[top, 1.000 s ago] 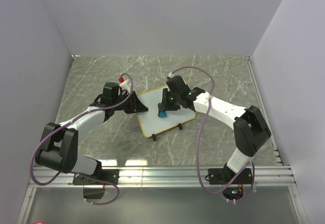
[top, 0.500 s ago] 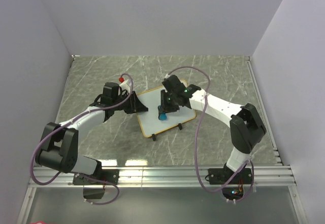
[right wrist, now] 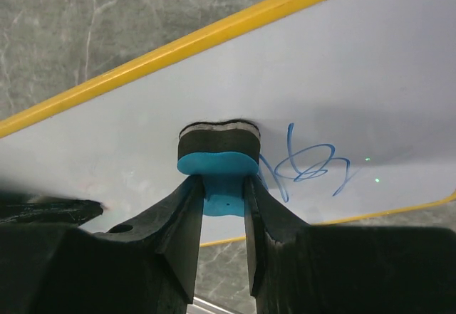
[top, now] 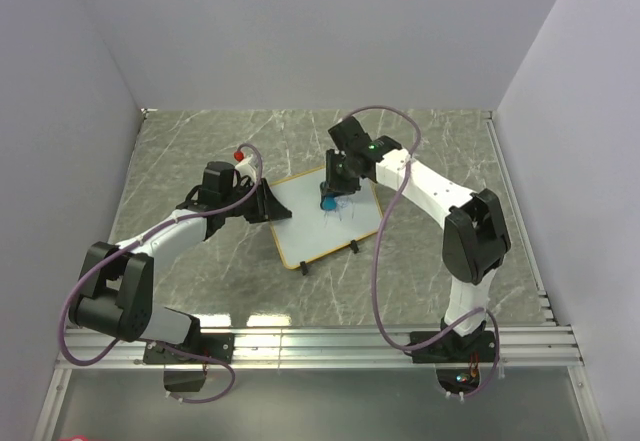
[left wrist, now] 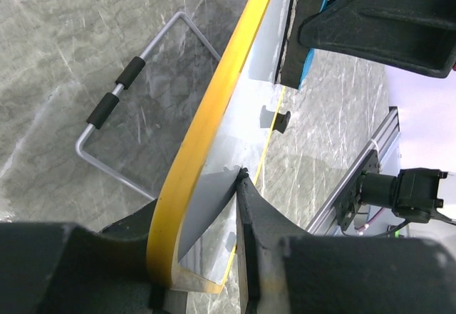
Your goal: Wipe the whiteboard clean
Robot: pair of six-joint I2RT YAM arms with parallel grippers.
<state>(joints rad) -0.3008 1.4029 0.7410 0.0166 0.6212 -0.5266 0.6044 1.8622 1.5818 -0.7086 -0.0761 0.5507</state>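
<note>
My right gripper should move the eraser down to the whiteboard's near edge (top: 328, 251) and back over the blue scribble (top: 346, 208), because the eraser's felt is next to the scribble.
The whiteboard (top: 310, 233), white with a yellow frame, lies tilted at mid-table. My left gripper (top: 279, 211) is shut on its left edge; in the left wrist view the yellow frame (left wrist: 214, 114) runs between the fingers of that gripper (left wrist: 214, 189). My right gripper (top: 329, 197) is shut on a small blue eraser (right wrist: 217, 159), whose dark felt side presses flat on the board surface (right wrist: 356, 72). A blue scribble (right wrist: 308, 166) sits just right of the eraser. In the top view the eraser (top: 327, 203) is near the board's middle.
A small red knob sits on the white mount of my left gripper. A bent wire stand with black sleeves (left wrist: 114, 104) shows under the board. Two black feet (top: 354, 249) stick out of the board's near edge. An aluminium rail (top: 320, 339) borders the table's near side.
My right gripper has slid the eraser across the board toward the far edge. The left gripper and the board have stayed put.
</note>
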